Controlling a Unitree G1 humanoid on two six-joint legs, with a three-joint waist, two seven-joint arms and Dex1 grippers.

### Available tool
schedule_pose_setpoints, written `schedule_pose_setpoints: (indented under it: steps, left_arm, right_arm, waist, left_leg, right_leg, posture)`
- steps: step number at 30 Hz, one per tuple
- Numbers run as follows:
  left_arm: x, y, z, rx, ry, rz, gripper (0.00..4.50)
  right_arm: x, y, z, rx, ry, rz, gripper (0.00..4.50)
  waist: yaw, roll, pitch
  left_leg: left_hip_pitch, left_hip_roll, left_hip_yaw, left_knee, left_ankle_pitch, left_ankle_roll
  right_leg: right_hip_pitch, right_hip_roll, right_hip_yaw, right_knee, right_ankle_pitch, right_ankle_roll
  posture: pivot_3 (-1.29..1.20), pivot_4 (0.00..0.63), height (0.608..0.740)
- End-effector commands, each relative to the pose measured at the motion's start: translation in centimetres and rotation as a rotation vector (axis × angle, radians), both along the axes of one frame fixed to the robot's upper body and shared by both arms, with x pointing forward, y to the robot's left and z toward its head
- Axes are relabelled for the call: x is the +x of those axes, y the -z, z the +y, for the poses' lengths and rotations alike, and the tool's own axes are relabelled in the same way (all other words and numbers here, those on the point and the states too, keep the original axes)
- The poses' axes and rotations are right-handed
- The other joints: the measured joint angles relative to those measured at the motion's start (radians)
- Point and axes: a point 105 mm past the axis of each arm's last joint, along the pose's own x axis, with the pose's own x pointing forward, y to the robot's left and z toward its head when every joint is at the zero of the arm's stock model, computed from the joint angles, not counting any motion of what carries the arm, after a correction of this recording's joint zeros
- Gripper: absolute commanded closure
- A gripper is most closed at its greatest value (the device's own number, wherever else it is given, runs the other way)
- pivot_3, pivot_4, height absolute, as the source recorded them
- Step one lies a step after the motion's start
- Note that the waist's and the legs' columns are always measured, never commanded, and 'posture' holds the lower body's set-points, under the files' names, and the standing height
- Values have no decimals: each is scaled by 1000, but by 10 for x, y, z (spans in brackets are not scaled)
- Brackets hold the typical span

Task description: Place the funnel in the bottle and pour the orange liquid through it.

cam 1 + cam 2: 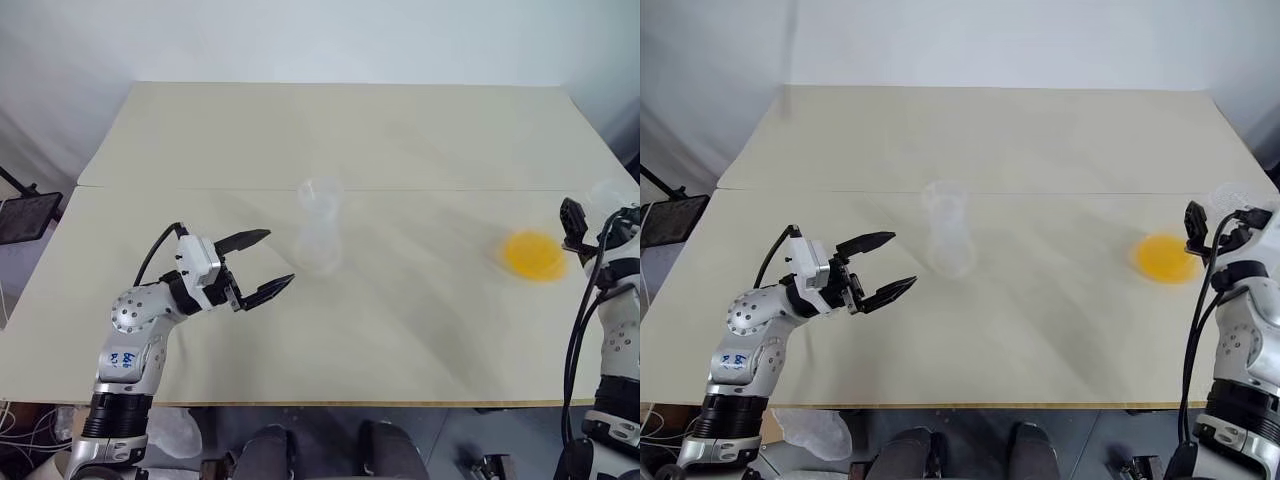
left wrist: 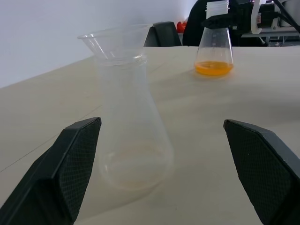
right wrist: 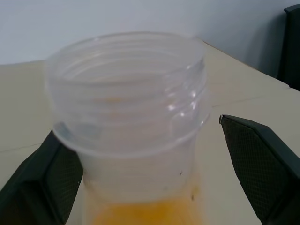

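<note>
I expect the orange liquid [image 1: 535, 256] to flow out freely in a narrow stream when I tilt the clear conical flask, because its threaded neck has an open rim [image 3: 126, 56].
The clear bottle [image 1: 320, 245] stands upright in the middle of the table, and the funnel [image 2: 114, 39] sits in its neck. My left gripper [image 1: 280, 258] hovers open just to the bottle's left, about level with its middle, nothing between its fingers [image 2: 75, 159]. The orange liquid [image 1: 533, 255] lies in the bottom of a clear conical flask [image 2: 214, 47] near the table's right edge. My right gripper [image 3: 136, 126] is open with one finger on each side of that flask's threaded neck [image 3: 129, 93]; the right-hand finger [image 3: 262, 164] stands clear of the neck.
The pale table [image 1: 400, 340] has a seam running across its middle and a front edge close to me. A black stand [image 1: 25, 215] sits off the table's left side. Dark chairs [image 2: 164, 33] stand off the table's right side.
</note>
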Motion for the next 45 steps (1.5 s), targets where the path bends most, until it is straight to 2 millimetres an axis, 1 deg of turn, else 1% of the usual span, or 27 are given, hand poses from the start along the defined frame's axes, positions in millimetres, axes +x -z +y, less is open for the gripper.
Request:
schedule_pose_setpoints:
  steps: [1,7,10,11,14,15,20,24,26,28,29,31,34,36,38,39,43,45]
  left_arm:
    - [-4,-11,-2,3,8,-53,49]
    - [-2,-12,-2,2,2,-59,49]
    - [-2,-12,-2,1,-2,-62,0]
    - [-2,-12,-2,1,-3,-62,0]
    - [-2,-12,-2,1,-7,-64,0]
    - [-2,-12,-1,1,-9,-65,0]
    - [-3,-12,0,2,-15,-67,0]
    - [-3,-13,0,3,-18,-68,0]
    - [-3,-13,1,3,-21,-67,0]
    - [-2,-14,2,-4,-26,-64,0]
    - [-2,-15,2,-11,-29,-64,0]
    - [-1,-17,3,-27,-36,-61,0]
    - [-3,-18,4,-28,-36,-57,0]
    - [-4,-17,4,-28,-34,-53,0]
    - [-5,-17,3,-27,-32,-48,0]
    - [-5,-16,3,-26,-30,-46,0]
    - [-7,-15,3,-21,-24,-41,0]
    - [-7,-15,3,-19,-23,-39,0]
  right_arm:
    - [0,-19,3,-39,-17,-69,0]
    - [6,-19,11,-32,-50,-89,0]
    - [8,-19,12,-29,-49,-92,538]
    - [8,-18,12,-29,-49,-91,948]
    - [9,-19,13,-28,-52,-95,1866]
    - [10,-19,13,-28,-54,-99,1995]
    - [11,-21,16,-34,-66,-107,1998]
    - [12,-31,28,-58,-127,-142,1998]
    - [16,-44,51,-102,-215,-177,1998]
    - [17,-64,86,-166,-344,-246,1998]
    - [18,-71,99,-196,-382,-260,1998]
    - [20,-77,115,-245,-403,-246,1998]
    - [18,-95,158,-415,-501,-303,1998]
    - [15,-102,182,-536,-543,-351,1998]
    - [14,-103,206,-672,-578,-386,1998]
    - [14,-101,219,-757,-596,-395,1998]
    - [15,-96,252,-1036,-579,-464,1998]
    - [14,-95,263,-1133,-558,-505,1998]
  waist:
    - [0,0,0]
    - [0,0,0]
    - [0,0,0]
    - [0,0,0]
    - [-1,0,0]
    - [-3,0,0]
    - [-3,0,0]
    - [-4,0,0]
    - [-6,0,0]
    - [-14,2,1]
    - [-18,3,2]
    - [-23,6,3]
    - [-22,6,3]
    - [-21,6,3]
    - [-20,6,3]
    - [-21,6,3]
    - [-26,6,3]
    - [-26,6,3]
  left_leg:
    - [0,0,0,0,0,0]
    - [0,1,0,0,0,0]
    - [0,1,0,0,0,0]
    - [0,1,0,0,0,0]
    - [0,1,0,0,0,0]
    - [0,1,0,0,0,0]
    - [0,1,0,0,0,0]
    - [0,1,0,0,0,0]
    - [0,1,0,0,0,0]
    - [0,1,0,0,0,0]
    - [0,1,0,0,0,0]
    - [0,2,0,-1,0,0]
    - [-1,2,-1,-1,0,0]
    - [-1,2,-2,-1,0,0]
    - [-2,1,-2,-1,0,0]
    - [-2,1,-2,-1,0,0]
    - [-2,0,-2,-1,0,0]
    - [-2,1,-2,-1,0,0]
  right_leg:
    - [0,0,0,0,0,0]
    - [0,0,0,0,0,0]
    - [0,0,0,0,0,0]
    - [0,0,0,0,0,0]
    - [0,0,0,0,0,0]
    - [0,0,0,0,0,0]
    - [0,0,0,0,0,0]
    - [0,1,0,0,0,0]
    - [0,1,0,0,0,0]
    - [0,1,0,0,0,0]
    - [-1,1,0,0,0,0]
    - [-1,0,0,0,0,0]
    - [-2,0,-1,2,0,0]
    - [-2,-1,-1,2,0,0]
    - [-2,-1,-2,1,0,0]
    - [-2,-1,-2,1,0,0]
    - [-2,-1,-2,1,0,0]
    - [-2,-1,-2,1,0,0]
  posture:
    - [0,150,740]
    - [0,150,740]
    - [0,150,740]
    - [0,150,740]
    - [0,150,740]
    - [0,150,740]
    - [0,150,740]
    - [0,150,740]
    - [0,150,740]
    - [0,150,740]
    - [0,150,740]
    - [0,150,740]
    - [0,150,740]
    - [0,150,740]
    - [0,150,740]
    - [0,150,740]
    - [0,150,740]
    - [0,150,740]
